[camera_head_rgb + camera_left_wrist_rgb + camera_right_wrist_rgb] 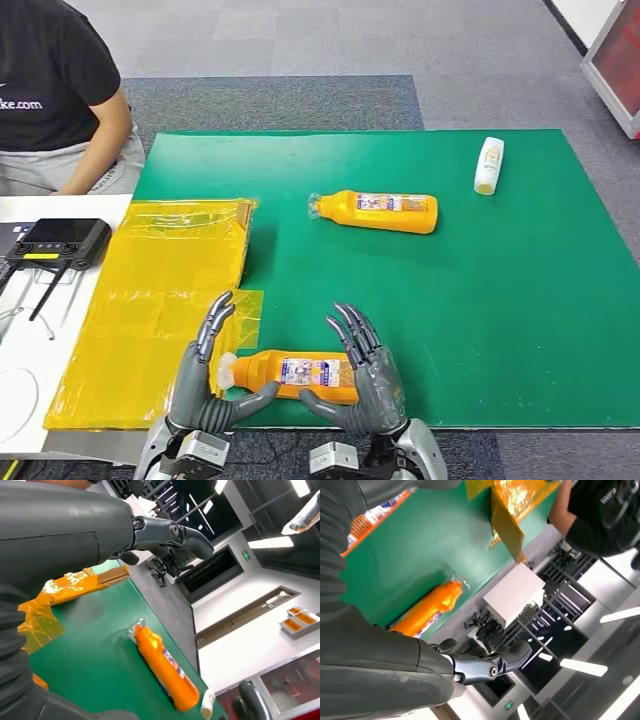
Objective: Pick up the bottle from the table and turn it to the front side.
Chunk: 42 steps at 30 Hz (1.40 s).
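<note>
The other bottle's clear cap (315,206) lets orange show through, so the robot should expect an orange tip inside the pale cap (227,371) when it turns the orange bottle.
An orange bottle (294,372) with a printed label and a pale cap lies on its side near the front edge of the green table (490,300), cap pointing left. My left hand (202,375) is at its cap end, fingers spread upward, thumb stretched along the near side of the neck. My right hand (371,378) is at its base end, fingers apart, thumb stretched along the near side of the body. Neither hand closes around it. The right wrist view shows part of this bottle's label (369,520) beside the right hand (395,665). The left hand (75,535) hangs above the table.
A second orange bottle (377,212) (164,667) (429,607) lies mid-table, and a small white bottle (489,165) (207,704) at the far right. A flat yellow box (151,295) covers the table's left side. A seated person (53,90) and a black controller (56,240) are at the left.
</note>
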Each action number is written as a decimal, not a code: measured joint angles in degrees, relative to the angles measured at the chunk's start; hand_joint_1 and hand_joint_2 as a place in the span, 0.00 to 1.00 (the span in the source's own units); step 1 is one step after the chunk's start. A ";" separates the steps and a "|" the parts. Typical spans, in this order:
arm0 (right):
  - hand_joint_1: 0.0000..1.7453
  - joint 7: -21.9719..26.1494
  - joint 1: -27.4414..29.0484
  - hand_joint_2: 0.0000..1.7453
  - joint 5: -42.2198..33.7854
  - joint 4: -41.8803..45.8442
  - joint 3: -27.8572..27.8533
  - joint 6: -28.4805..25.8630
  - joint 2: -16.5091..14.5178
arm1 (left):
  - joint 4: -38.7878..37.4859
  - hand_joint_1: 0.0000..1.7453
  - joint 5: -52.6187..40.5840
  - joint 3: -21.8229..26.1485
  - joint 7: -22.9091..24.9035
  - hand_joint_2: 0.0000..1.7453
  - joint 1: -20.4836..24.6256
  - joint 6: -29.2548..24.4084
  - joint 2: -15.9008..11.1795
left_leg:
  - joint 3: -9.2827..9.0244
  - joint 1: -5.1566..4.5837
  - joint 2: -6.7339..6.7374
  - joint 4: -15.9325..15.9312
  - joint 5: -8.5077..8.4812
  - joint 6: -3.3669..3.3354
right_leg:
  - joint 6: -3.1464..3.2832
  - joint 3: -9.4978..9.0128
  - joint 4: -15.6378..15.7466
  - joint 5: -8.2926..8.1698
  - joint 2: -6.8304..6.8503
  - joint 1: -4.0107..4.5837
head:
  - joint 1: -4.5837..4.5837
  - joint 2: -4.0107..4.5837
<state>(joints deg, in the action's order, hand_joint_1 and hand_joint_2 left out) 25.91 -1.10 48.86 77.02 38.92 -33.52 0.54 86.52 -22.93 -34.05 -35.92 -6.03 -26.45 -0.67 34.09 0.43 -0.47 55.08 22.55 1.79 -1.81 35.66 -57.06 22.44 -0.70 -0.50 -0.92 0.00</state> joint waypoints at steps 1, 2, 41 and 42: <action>0.00 -0.13 -0.02 1.00 0.07 -0.14 0.07 0.22 0.09 | -0.04 0.00 0.00 0.00 -0.01 1.00 0.01 0.01 0.01 | 0.00 0.00 0.00 0.00 0.00 0.00 | 0.00 0.00 0.00 0.00 0.00 0.00 | 0.00 0.00; 0.00 -0.30 -0.05 1.00 0.16 -0.29 0.14 0.52 0.19 | -0.09 0.00 0.00 0.00 -0.03 1.00 0.03 0.05 0.02 | 0.00 0.00 0.00 0.00 0.00 0.00 | 0.00 0.00 0.00 0.00 0.00 0.00 | 0.00 0.00; 0.00 -19.35 -18.92 1.00 9.64 -9.19 12.87 32.06 7.87 | -1.41 0.00 -0.67 0.10 -0.93 1.00 -1.04 0.12 0.15 | -0.02 0.00 0.00 0.01 -0.04 -0.03 | -0.02 -0.03 0.01 -0.02 0.00 -0.01 | 0.00 0.00; 0.00 -19.67 -19.50 1.00 9.46 -9.72 13.27 32.53 7.99 | -1.41 0.00 -0.68 0.10 -0.93 1.00 -1.10 -0.16 0.09 | -0.03 0.00 0.00 0.01 -0.04 -0.03 | -0.02 -0.05 0.01 -0.02 0.00 -0.01 | 0.00 0.00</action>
<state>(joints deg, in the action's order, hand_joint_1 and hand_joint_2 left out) 6.25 -20.60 58.32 67.30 52.19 -0.98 8.52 85.11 -23.61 -33.95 -36.85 -7.13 -26.61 -0.57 34.05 0.43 -0.47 55.10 22.51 1.76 -1.83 35.61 -57.05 22.42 -0.70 -0.51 -0.92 0.00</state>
